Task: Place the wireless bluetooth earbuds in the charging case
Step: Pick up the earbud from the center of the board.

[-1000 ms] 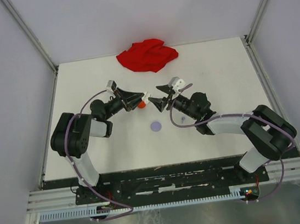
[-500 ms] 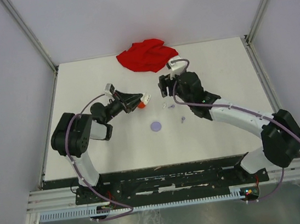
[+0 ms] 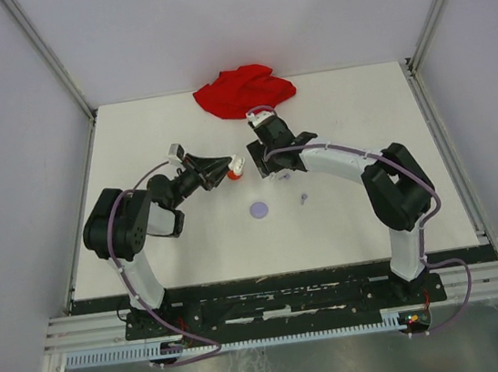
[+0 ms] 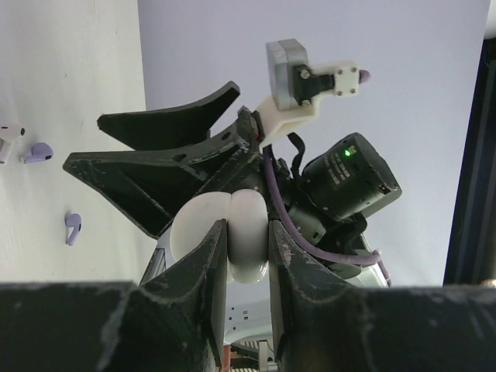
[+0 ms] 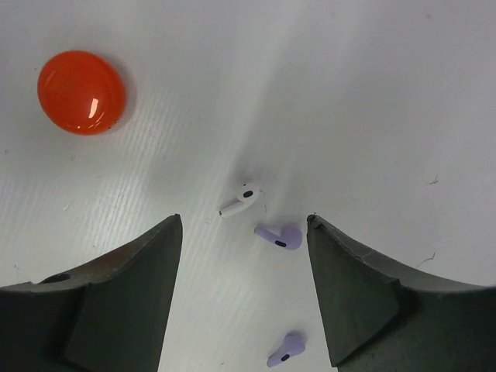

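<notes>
I should carry on lowering to the white earbud [image 5: 239, 201], which lies under my right gripper's open fingers, clear of the lavender earbuds, until the fingers straddle its round head [image 5: 249, 192].
My left gripper [image 4: 248, 226] is shut on a white rounded charging case [image 4: 246, 248], held a little above the table [image 3: 134, 146] at its middle [image 3: 233, 164]. A white earbud [image 5: 240, 199] and two lavender earbuds [image 5: 280, 236] [image 5: 285, 349] lie loose on the table. My right gripper [image 5: 244, 221] hangs open above them, pointing down, with the white one and one lavender one between its fingers [image 5: 124, 302] and nothing held. From above, the right gripper [image 3: 267, 160] is just right of the case, and the earbuds [image 3: 275, 176] [image 3: 303, 198] are tiny specks.
A round red disc [image 5: 81, 91] lies on the table just below the left gripper's tip. A lavender disc [image 3: 259, 209] lies nearer the arms. A crumpled red cloth [image 3: 244, 90] sits at the table's far edge. White walls close in both sides.
The right arm has moved down, and its gripper now points down over the earbuds. The left gripper has kept the case and hardly moved.
</notes>
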Controlling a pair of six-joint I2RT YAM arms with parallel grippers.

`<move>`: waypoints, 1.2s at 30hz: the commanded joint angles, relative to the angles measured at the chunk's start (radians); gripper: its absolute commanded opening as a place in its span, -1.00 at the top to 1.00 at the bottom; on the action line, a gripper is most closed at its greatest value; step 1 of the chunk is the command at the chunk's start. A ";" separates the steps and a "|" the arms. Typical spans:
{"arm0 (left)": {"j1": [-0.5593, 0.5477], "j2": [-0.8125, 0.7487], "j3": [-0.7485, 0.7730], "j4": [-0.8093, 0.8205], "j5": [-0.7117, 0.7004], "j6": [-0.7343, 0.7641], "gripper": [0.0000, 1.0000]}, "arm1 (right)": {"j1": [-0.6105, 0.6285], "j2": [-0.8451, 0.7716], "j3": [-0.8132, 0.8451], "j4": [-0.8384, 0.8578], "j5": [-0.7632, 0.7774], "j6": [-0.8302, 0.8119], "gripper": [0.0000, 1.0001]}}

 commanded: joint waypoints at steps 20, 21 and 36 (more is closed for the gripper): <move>0.023 -0.017 -0.010 0.097 0.014 -0.049 0.94 | -0.028 0.152 0.126 -0.065 -0.152 0.126 -0.44; 0.023 -0.017 -0.010 0.098 0.014 -0.049 0.94 | -0.030 0.154 0.127 -0.065 -0.153 0.128 -0.44; 0.029 -0.015 -0.009 0.103 0.015 -0.051 0.94 | -0.035 0.179 0.144 -0.076 -0.159 0.162 -0.43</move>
